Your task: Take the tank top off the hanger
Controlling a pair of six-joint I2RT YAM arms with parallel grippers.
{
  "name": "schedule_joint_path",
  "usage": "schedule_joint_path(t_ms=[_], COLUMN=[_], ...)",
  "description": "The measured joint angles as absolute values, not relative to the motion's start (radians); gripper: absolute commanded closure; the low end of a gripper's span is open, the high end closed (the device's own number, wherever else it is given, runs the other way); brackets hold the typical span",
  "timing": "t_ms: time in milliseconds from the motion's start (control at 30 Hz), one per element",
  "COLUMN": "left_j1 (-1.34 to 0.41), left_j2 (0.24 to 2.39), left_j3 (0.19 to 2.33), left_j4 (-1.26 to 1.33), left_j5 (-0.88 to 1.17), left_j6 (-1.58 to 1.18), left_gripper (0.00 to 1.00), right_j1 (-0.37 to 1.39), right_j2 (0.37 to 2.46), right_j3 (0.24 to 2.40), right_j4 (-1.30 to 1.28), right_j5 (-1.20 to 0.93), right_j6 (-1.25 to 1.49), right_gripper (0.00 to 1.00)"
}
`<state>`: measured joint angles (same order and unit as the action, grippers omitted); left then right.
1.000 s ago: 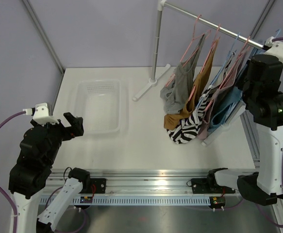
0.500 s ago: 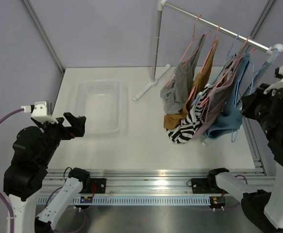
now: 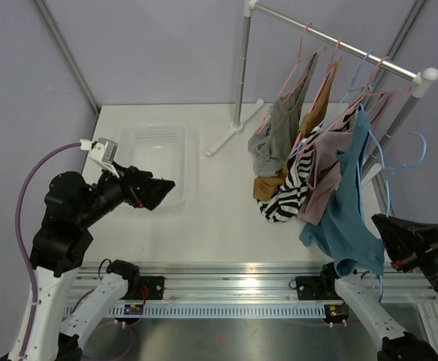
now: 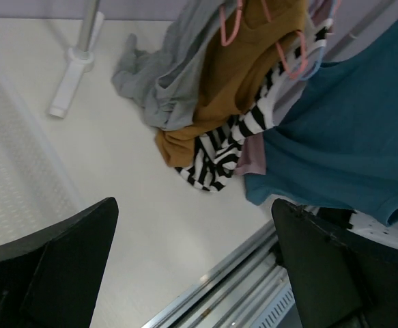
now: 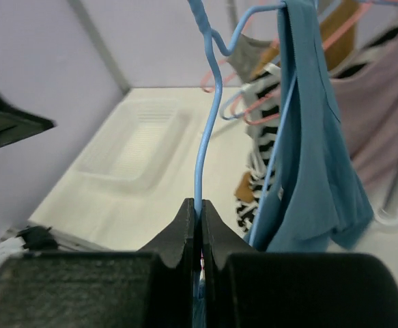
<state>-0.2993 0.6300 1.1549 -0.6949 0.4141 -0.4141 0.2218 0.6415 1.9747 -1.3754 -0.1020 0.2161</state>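
The tank top (image 3: 348,201) is hanging next to the rack, too far away for my left gripper to reach. My right gripper should swing the tank top's far shoulder (image 3: 362,122) over so that my left gripper can pinch it.
The blue tank top (image 3: 346,207) hangs on a light blue wire hanger (image 3: 420,147) that is off the rail, its hook free in the air to the right of the rack. My right gripper (image 3: 382,223) at the front right is shut on the hanger's wire. In the right wrist view the right gripper (image 5: 200,205) pinches the hanger (image 5: 209,123), and the tank top (image 5: 315,164) drapes to the right of it. My left gripper (image 3: 162,192) hovers open over the table's left side, well apart from the tank top (image 4: 352,130); the left gripper (image 4: 195,263) holds nothing.
The clothes rail (image 3: 331,37) still carries a grey top (image 3: 277,131), a mustard top (image 3: 314,113), a zebra-striped top (image 3: 288,201) and a pink top (image 3: 328,177) on pink hangers, save the zebra-striped one on a light blue hanger. A clear plastic bin (image 3: 155,162) sits at the back left. The metal rail (image 3: 234,289) runs along the front edge.
My right arm has pulled the blue hanger with its tank top off the rail, down toward the front right. My left gripper has risen and swung right, toward the table's middle.
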Motion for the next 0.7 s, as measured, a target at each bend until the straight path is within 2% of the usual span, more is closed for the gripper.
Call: schedule_joint_path(t_ms=[167, 367, 500, 700], left_j1=[-0.308, -0.312, -0.329, -0.390], left_j2=[0.627, 0.666, 0.709, 0.742], left_j3=[1.146, 1.223, 1.254, 1.263], left_j4=[-0.543, -0.458, -0.422, -0.394], left_j5=[0.521, 0.526, 0.492, 0.332], left_j6=[-0.463, -0.442, -0.429, -0.398], left_gripper=[0.01, 0.01, 0.01, 0.01], right_j1=[0.265, 0.275, 0.276, 0.276], right_j2=[0.655, 0.771, 0.874, 1.026], right_j3=[2.086, 2.159, 2.079, 1.881], right_j4=[-1.353, -1.273, -1.131, -0.866], right_j5=[-0.303, -0.547, -0.677, -0.788], right_j6=[0.221, 0.245, 0.286, 0.363], right_gripper=[1.00, 1.00, 1.00, 1.00])
